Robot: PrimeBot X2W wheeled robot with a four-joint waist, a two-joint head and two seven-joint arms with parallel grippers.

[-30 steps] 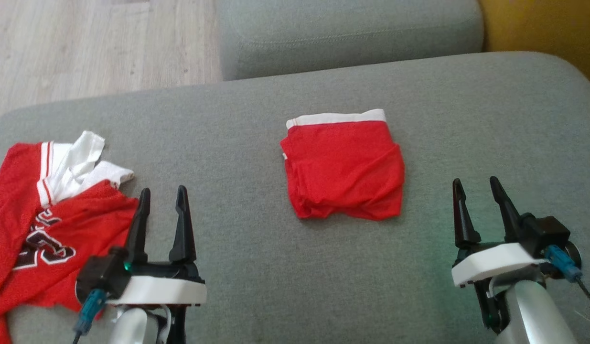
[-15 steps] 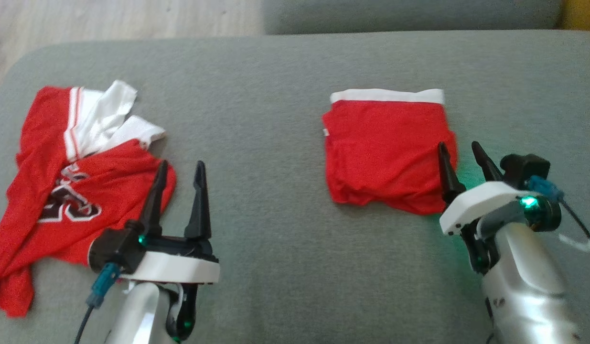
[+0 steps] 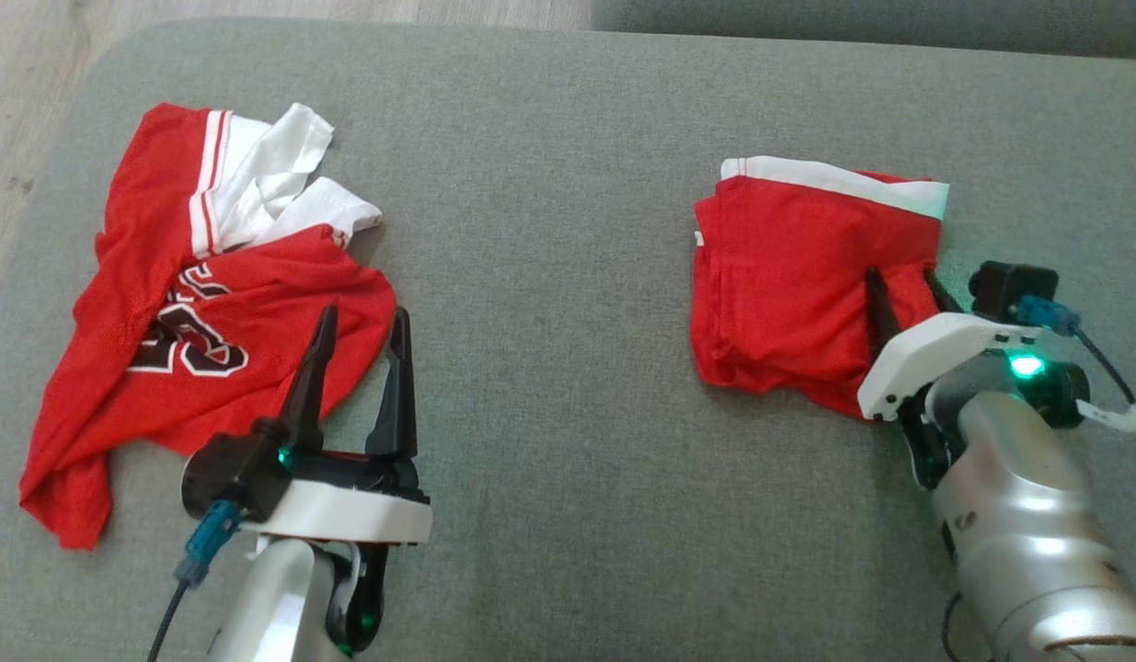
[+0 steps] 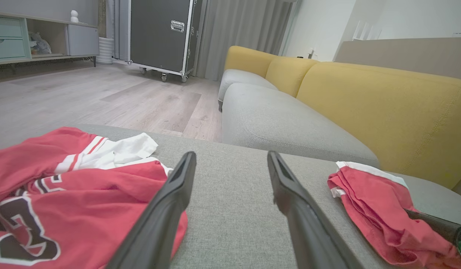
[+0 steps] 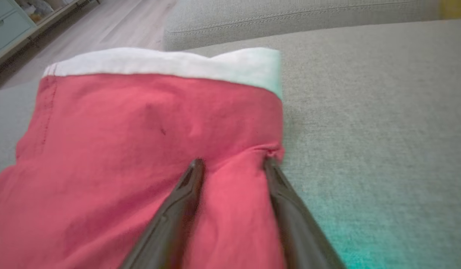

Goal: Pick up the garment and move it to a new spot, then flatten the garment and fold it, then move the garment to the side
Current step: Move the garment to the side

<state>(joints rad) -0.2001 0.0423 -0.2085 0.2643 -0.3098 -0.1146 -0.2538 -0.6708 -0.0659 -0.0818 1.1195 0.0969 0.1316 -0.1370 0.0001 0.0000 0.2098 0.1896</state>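
My fingers are pinching the fold, and the whole garment should slide along and stay folded when I pull the fold aside, because its layers lie closely stacked along the garment's edge.
The garment, folded red shorts with a white waistband, lies on the right half of the grey cushion. My right gripper rests on its near right corner, jaws apart, with a ridge of red cloth between the fingertips. The right wrist view shows the same: my right gripper presses into the garment near its right edge. My left gripper stands open and empty, just right of a crumpled red and white jersey. In the left wrist view my left gripper points between the jersey and the garment.
Wooden floor lies beyond the cushion's left and far edges. A second grey seat and a yellow backrest stand behind. A black wheeled case is far across the room. Bare cushion separates the two clothes.
The head camera has tilted down and the picture has shifted. My right gripper has moved forward onto the garment's right corner and its fingers have narrowed a little. The left gripper stays open.
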